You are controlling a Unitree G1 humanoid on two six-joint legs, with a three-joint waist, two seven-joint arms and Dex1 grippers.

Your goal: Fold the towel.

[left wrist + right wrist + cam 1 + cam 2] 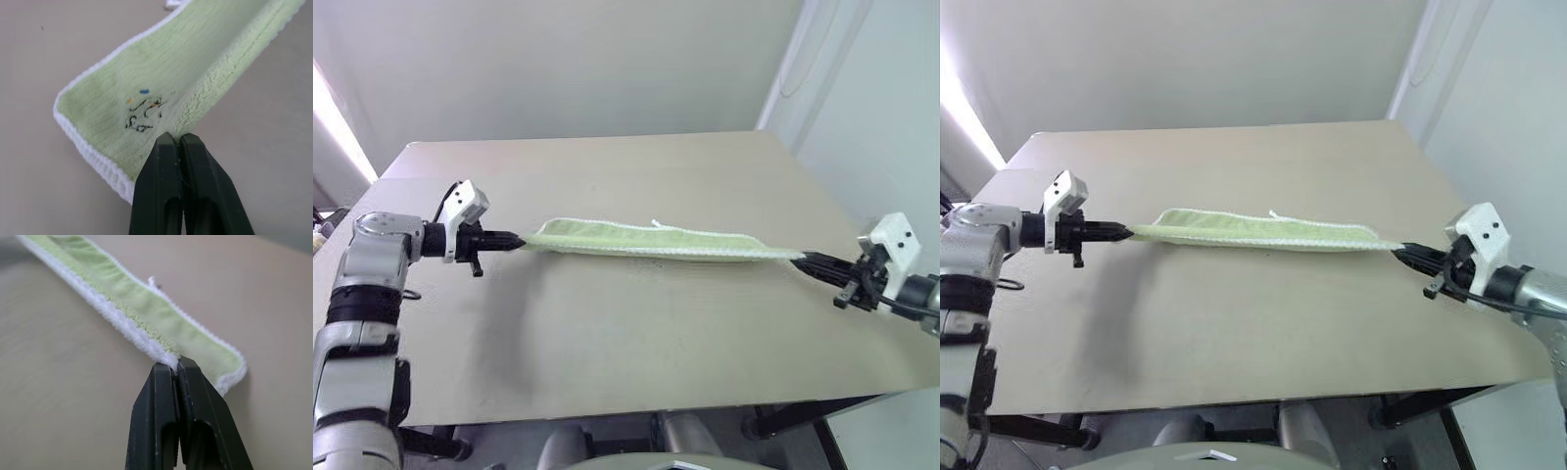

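Observation:
My left gripper and right gripper should ease inward, since the towel [656, 254] is tight between them, and lower the towel's held edge onto its far edge [705, 232].
The light green towel [651, 240] with white edging hangs stretched in a long narrow band above the beige table [607, 343], doubled over along its length. My left gripper [514, 240] is shut on its left end, right beside a small dark printed mark [143, 115]. My right gripper [803, 258] is shut on the opposite end, pinching the white-edged corner [168, 360]. A small white loop [657, 224] sticks up from the towel's far edge near the middle.
The table's front edge [636, 409] runs close below the arms, and its right edge [847, 215] lies near my right hand. A white wall [881, 108] stands to the right. Black table legs [783, 419] and floor show beneath the front edge.

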